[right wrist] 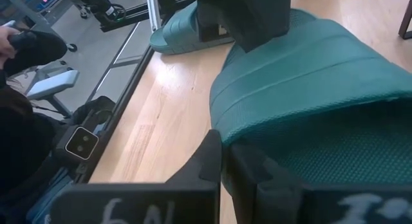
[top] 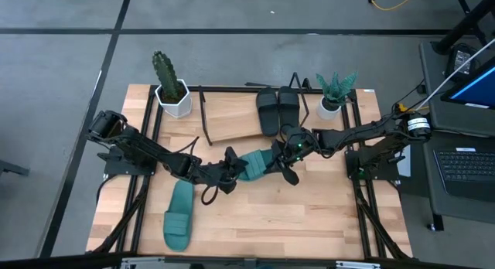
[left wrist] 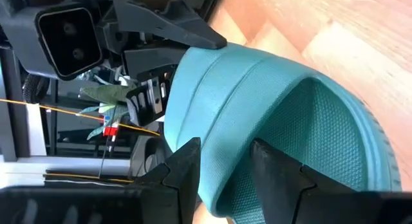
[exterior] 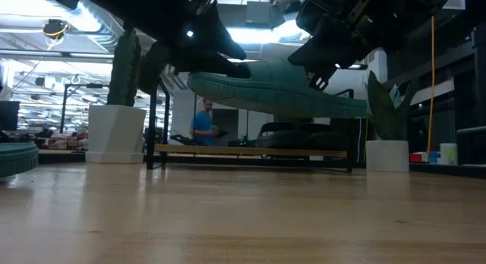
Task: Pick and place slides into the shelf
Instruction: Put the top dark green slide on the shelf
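Note:
My left gripper should clamp the strap's edge (left wrist: 230, 170) and take the teal slide from my right gripper, because the shelf's free board (top: 232, 117) is closer to my left gripper.
A teal slide (top: 255, 164) hangs in the air over the table's middle, between both grippers. My left gripper (top: 230, 170) is open around the strap at its left end and my right gripper (top: 285, 157) is shut on its right end. The low view shows this slide (exterior: 281, 86) well above the tabletop. A second teal slide (top: 179, 215) lies flat on the table near the near-left corner. Two black slides (top: 277, 110) rest side by side on the shelf (top: 232, 124), a slanted wooden board in a black wire frame at the far side. My left gripper has its fingers apart astride the teal slide's strap (left wrist: 225, 114) at the open end, not yet holding it. One finger (left wrist: 277, 172) reaches in over the textured footbed and the other finger (left wrist: 187, 166) lies outside the strap. It comes slanting from the table's left, and the slide is lifted clear. My right gripper pinches the slide's strap edge (right wrist: 226, 135) at the end away from my left gripper, between two nearly closed fingers (right wrist: 206, 163). It comes from the table's right, slanting down. The slide (exterior: 334, 105) hangs clear of the table, nearly level, dipping slightly to the right.
A cactus in a white pot (top: 172, 95) stands at the far-left corner and a spiky green plant in a white pot (top: 332, 99) at the far right, flanking the shelf. Bare wood lies along the near edge (top: 294, 215). A person (exterior: 203, 121) shows in the room behind.

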